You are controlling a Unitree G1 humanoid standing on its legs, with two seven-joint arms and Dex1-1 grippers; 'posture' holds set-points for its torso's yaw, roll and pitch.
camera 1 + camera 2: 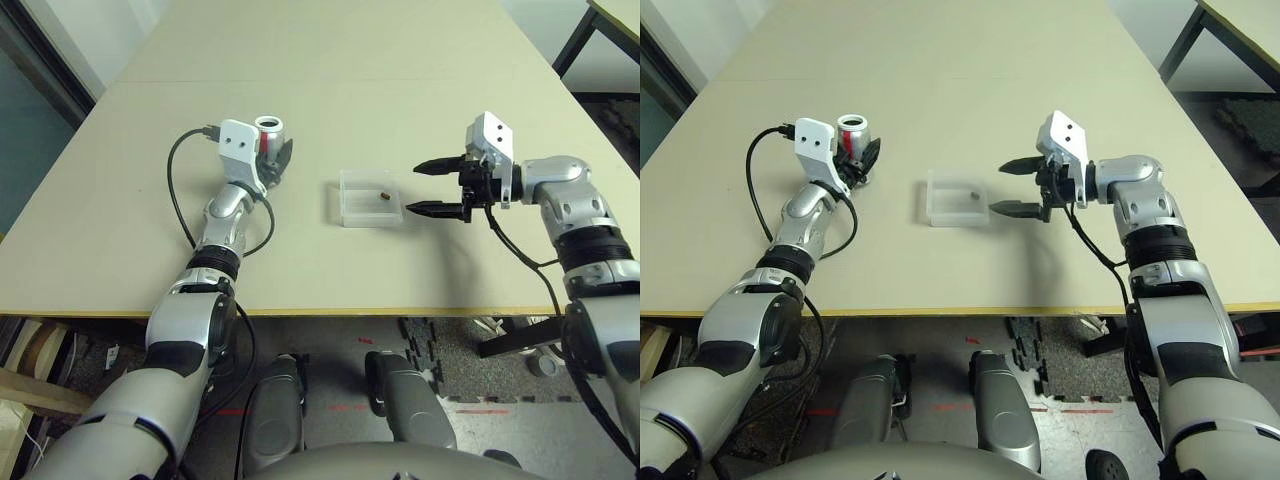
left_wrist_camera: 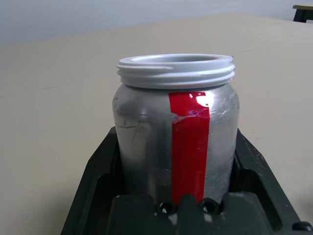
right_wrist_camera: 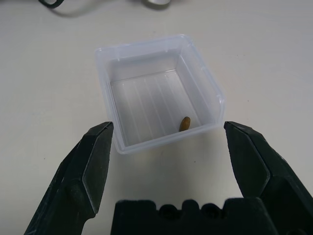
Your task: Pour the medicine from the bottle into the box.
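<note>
The robot's left gripper, with the medicine in the box (image 1: 385,196) and the bottle upright, should keep bringing the bottle down to the open table (image 1: 291,194) beside the box and let go there.
My left gripper (image 1: 272,158) is shut on the bottle (image 1: 270,132), at the left of the table. The bottle (image 2: 176,137) is a silver-grey cylinder with a red stripe, held upright, and its threaded mouth is uncapped. Black fingers (image 2: 95,171) press on both of its sides. The box (image 1: 345,205), a clear shallow tray, lies at the table's middle with the medicine (image 1: 384,196), a small brown pellet, inside near its right wall. The medicine (image 3: 185,123) lies against the wall of the box (image 3: 156,46) nearest my right gripper. My right gripper (image 1: 413,188) stands open just right of the box, fingertips pointing at it and holding nothing.
The beige table (image 1: 350,80) stretches far back behind both arms. A black cable (image 1: 178,200) loops from my left wrist over the table. The table's front edge (image 1: 330,312) runs close below the box. A dark table leg (image 1: 575,35) stands at the far right.
</note>
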